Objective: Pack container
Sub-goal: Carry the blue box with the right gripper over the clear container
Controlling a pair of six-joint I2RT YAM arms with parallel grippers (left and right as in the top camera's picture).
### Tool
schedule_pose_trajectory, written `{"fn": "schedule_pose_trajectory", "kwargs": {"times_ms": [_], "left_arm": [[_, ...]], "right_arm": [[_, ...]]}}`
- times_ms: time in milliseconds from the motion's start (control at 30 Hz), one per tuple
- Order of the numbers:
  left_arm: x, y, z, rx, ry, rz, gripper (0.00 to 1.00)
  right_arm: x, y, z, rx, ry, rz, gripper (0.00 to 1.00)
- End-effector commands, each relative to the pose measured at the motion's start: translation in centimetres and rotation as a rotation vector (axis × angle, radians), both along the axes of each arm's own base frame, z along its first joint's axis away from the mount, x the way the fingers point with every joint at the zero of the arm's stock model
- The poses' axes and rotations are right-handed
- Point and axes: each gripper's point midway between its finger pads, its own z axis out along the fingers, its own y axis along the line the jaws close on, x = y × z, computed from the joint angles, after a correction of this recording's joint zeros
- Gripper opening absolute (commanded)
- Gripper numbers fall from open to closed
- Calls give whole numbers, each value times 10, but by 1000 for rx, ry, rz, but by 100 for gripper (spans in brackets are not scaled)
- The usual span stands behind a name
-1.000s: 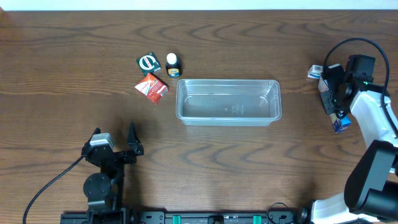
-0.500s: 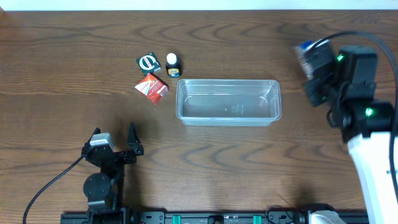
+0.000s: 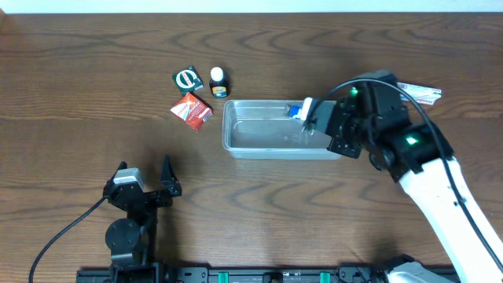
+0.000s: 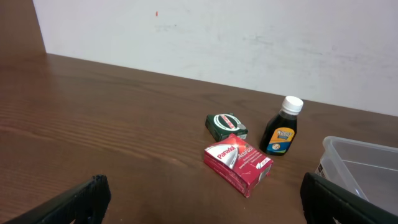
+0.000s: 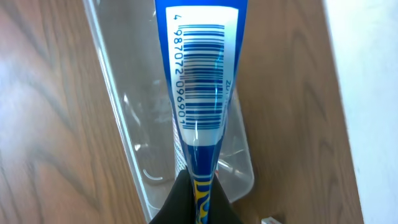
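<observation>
My right gripper should keep lowering the blue and white box [image 3: 295, 111], which points along the empty container's length, until it sits between the container's sides [image 3: 292, 135], and then let go.
The clear plastic container [image 3: 267, 132] lies at the table's middle, and its end shows in the right wrist view [image 5: 124, 118] and the left wrist view [image 4: 364, 163]. My right gripper [image 3: 316, 118] is shut on a blue and white box [image 5: 202, 74] and holds it over the container's right half. The blue and white box points left. My left gripper [image 3: 145, 185] is open and empty near the front left edge, apart from everything.
Left of the container lie a red packet [image 3: 192, 111], a green packet [image 3: 186, 79] and a small dark bottle with a white cap [image 3: 218, 82]; all three show in the left wrist view. A white box [image 3: 420, 93] lies at the right.
My right arm has swung from the table's right edge leftward, carrying the blue and white box over the container. The left arm has not moved.
</observation>
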Motion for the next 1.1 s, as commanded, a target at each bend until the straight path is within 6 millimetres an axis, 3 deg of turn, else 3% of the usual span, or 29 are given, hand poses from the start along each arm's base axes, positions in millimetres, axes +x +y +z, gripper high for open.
{"fn": "schedule_pose_trajectory", "kwargs": {"times_ms": [0, 567, 800, 1067], "left_arm": [[0, 0, -17, 9, 47, -1, 98], [0, 0, -17, 9, 47, -1, 98], [0, 0, -17, 9, 47, -1, 98], [0, 0, -17, 9, 47, -1, 98]], "right_arm": [[3, 7, -14, -70, -5, 137, 1], [45, 25, -81, -115, 58, 187, 1], [46, 28, -107, -121, 116, 196, 1], [46, 26, -114, -128, 134, 198, 1]]}}
